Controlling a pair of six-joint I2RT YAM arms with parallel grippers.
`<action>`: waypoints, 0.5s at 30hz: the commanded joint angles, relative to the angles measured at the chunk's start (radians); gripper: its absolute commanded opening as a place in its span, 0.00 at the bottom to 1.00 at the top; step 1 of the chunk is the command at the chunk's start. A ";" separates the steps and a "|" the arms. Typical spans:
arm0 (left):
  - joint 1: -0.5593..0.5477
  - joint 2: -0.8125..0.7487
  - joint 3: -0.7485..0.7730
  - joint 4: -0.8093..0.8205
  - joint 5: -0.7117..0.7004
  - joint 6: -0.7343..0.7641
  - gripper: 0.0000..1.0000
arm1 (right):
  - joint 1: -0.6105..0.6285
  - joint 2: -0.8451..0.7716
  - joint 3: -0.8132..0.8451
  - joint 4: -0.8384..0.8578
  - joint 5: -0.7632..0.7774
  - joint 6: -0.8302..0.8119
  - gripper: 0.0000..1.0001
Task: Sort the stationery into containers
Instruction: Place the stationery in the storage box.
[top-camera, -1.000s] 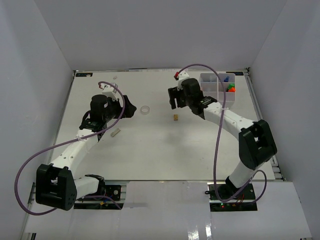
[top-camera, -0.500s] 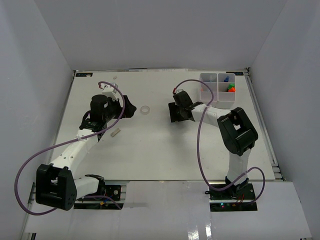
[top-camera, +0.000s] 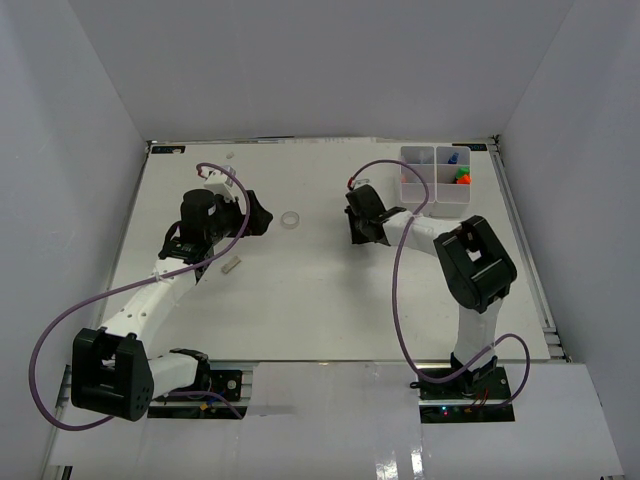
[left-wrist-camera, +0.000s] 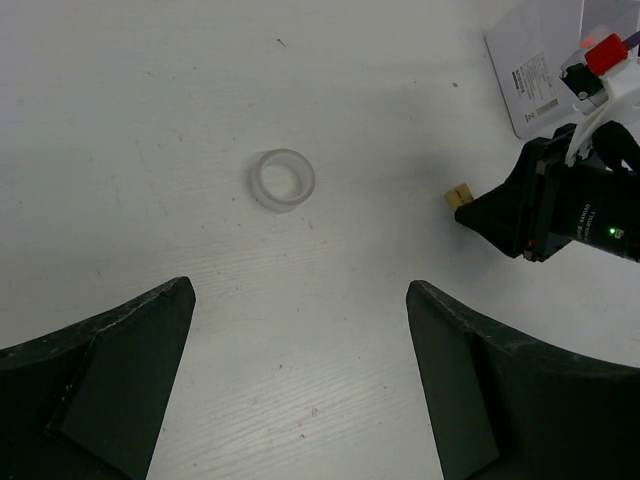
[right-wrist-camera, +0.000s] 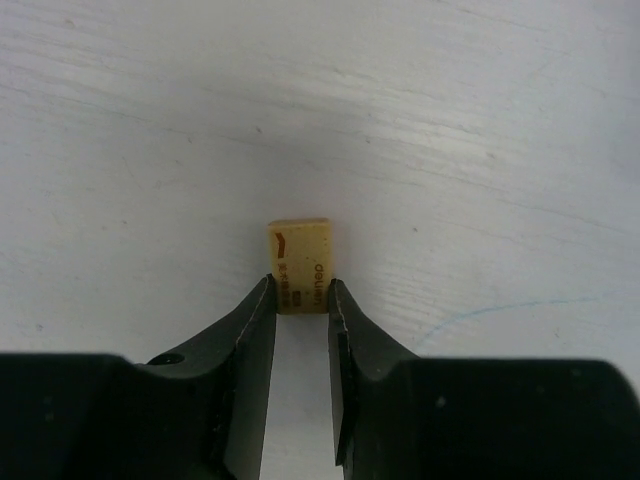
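Observation:
The robot's right gripper has the tan block pinched by its near end, and the front compartment beside the orange item is empty, so the gripper should go there next and let go.
A small tan block with printed lettering lies on the white table. My right gripper is shut on its near end, one finger pressed against each side. From above, the right gripper hides the block. The left wrist view has the tan block at the tips of the right gripper. A clear tape ring lies on the table just right of my left gripper. The left gripper is wide open and empty, with the tape ring ahead of it. One white container stands at the back right.
Orange, green and blue items sit in the container's right compartments. A short pale stick lies left of centre beside the left arm. White walls enclose the table on three sides.
The right arm swung in over the tan block, lowered its gripper onto it and shut its fingers on it. The left arm and the tape ring have not moved.

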 joint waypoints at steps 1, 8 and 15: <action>0.007 -0.030 0.029 -0.001 -0.001 0.001 0.98 | -0.028 -0.091 -0.053 0.019 0.068 -0.021 0.11; 0.007 -0.027 0.028 -0.001 0.002 0.000 0.98 | -0.177 -0.321 -0.150 0.019 0.105 -0.048 0.10; 0.007 -0.023 0.029 -0.001 0.009 -0.005 0.98 | -0.422 -0.378 -0.145 0.024 0.085 -0.051 0.11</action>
